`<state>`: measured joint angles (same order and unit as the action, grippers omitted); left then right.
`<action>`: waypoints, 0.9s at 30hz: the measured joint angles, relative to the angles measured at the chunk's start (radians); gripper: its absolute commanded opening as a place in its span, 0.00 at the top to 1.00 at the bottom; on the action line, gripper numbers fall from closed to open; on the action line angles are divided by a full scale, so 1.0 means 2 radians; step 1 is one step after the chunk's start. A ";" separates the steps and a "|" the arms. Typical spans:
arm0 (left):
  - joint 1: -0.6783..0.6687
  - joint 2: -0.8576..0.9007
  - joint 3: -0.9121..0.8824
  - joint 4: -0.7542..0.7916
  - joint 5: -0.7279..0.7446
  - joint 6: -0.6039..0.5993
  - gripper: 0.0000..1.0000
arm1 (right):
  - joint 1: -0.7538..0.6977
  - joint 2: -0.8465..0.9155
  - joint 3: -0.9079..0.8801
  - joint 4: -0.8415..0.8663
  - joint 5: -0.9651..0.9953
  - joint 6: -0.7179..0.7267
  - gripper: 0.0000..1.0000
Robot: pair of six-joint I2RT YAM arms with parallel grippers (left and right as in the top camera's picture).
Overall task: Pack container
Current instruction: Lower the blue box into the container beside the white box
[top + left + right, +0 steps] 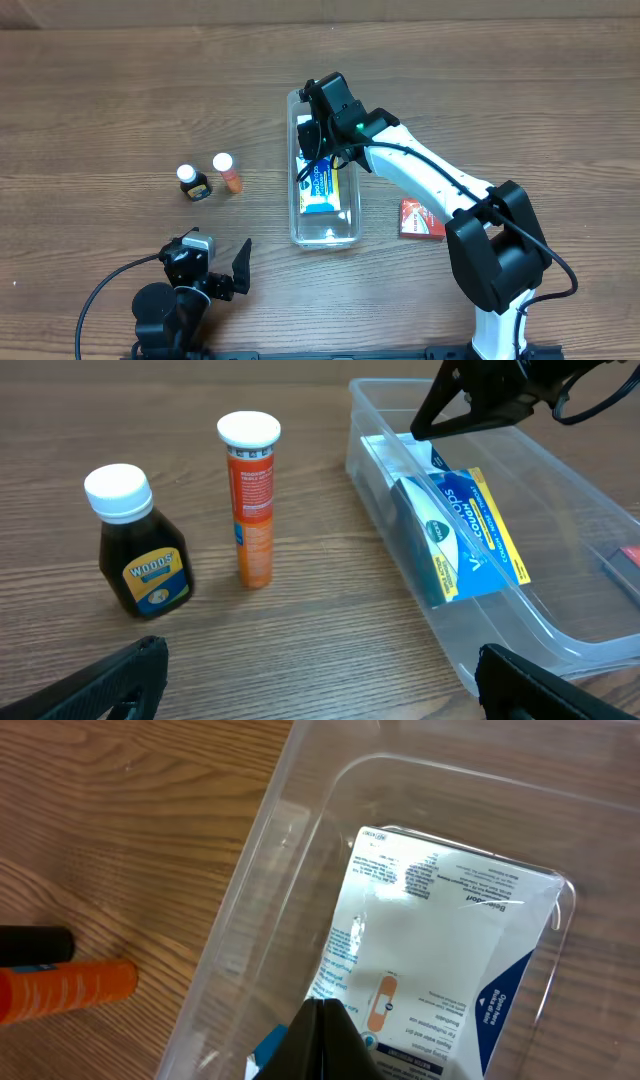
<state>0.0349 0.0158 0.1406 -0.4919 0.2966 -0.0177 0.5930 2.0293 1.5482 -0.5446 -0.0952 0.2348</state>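
The blue and yellow box (320, 186) is slanting against the bandage box, so my right gripper should return with closed fingers and push the slanting box down toward the tub's near end (328, 231).
The container (325, 238), a long clear plastic tub, lies in the table's middle. In it are a blue and yellow box (320, 185) standing on edge and a white bandage box (440, 940) at the far end. My right gripper (316, 130) is shut and empty, over the tub's far end above the bandage box; the wrist view shows its closed fingertips (325, 1040). My left gripper (212, 258) is open and empty near the front edge, left of the tub. In the left wrist view its fingers (320, 680) frame bare table beside the tub (380, 490) and the blue box (465, 535).
A dark syrup bottle with a white cap (194, 183) and an orange tube (228, 172) stand left of the tub, both in the left wrist view (140, 550) (252, 500). A red box (421, 220) lies right of the tub.
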 measured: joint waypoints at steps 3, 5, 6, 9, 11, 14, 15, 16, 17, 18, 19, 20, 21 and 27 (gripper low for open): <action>0.000 0.000 0.000 0.000 0.000 0.000 0.00 | 0.000 0.003 -0.002 -0.008 0.002 0.001 0.96; 0.000 0.000 0.000 0.000 0.000 0.000 0.00 | 0.000 0.006 -0.003 -0.017 0.000 0.000 0.96; 0.000 0.000 0.000 0.000 0.000 0.000 0.00 | 0.000 0.008 -0.003 -0.023 -0.003 0.000 0.96; 0.000 0.000 0.000 0.000 0.000 0.000 0.00 | 0.000 0.010 -0.004 -0.042 -0.017 0.001 0.96; 0.000 0.000 0.000 0.000 0.000 0.000 0.00 | 0.000 0.010 -0.004 -0.056 -0.025 0.000 0.96; 0.000 0.000 0.000 0.000 0.000 0.000 0.00 | 0.000 0.010 -0.004 -0.084 -0.035 0.001 0.96; 0.000 0.000 0.000 0.000 0.000 0.000 0.00 | 0.000 0.010 -0.005 -0.087 -0.037 0.001 0.96; 0.000 0.000 0.000 0.000 0.000 0.000 0.00 | 0.000 0.010 -0.005 -0.088 -0.038 0.000 0.96; 0.000 0.000 0.000 0.000 0.000 0.000 0.00 | 0.000 0.010 -0.005 -0.087 -0.040 0.001 0.96; 0.000 0.000 0.000 0.000 0.000 0.000 0.00 | 0.000 0.010 -0.005 -0.086 -0.041 0.001 0.96; 0.000 0.000 0.000 0.000 0.000 0.000 0.00 | 0.000 0.010 -0.005 -0.084 -0.041 0.000 0.96; 0.000 0.000 0.000 0.000 0.000 0.000 0.00 | 0.000 0.010 -0.005 -0.081 -0.041 0.000 0.96; 0.000 0.000 0.000 0.000 0.000 0.000 0.00 | 0.000 0.010 -0.005 -0.076 -0.041 0.000 0.96; 0.000 0.000 0.000 0.000 0.000 0.000 0.00 | 0.000 -0.011 -0.004 -0.072 -0.040 0.000 0.96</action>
<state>0.0349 0.0158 0.1406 -0.4919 0.2966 -0.0177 0.5934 2.0079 1.5394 -0.6880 -0.1761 0.2348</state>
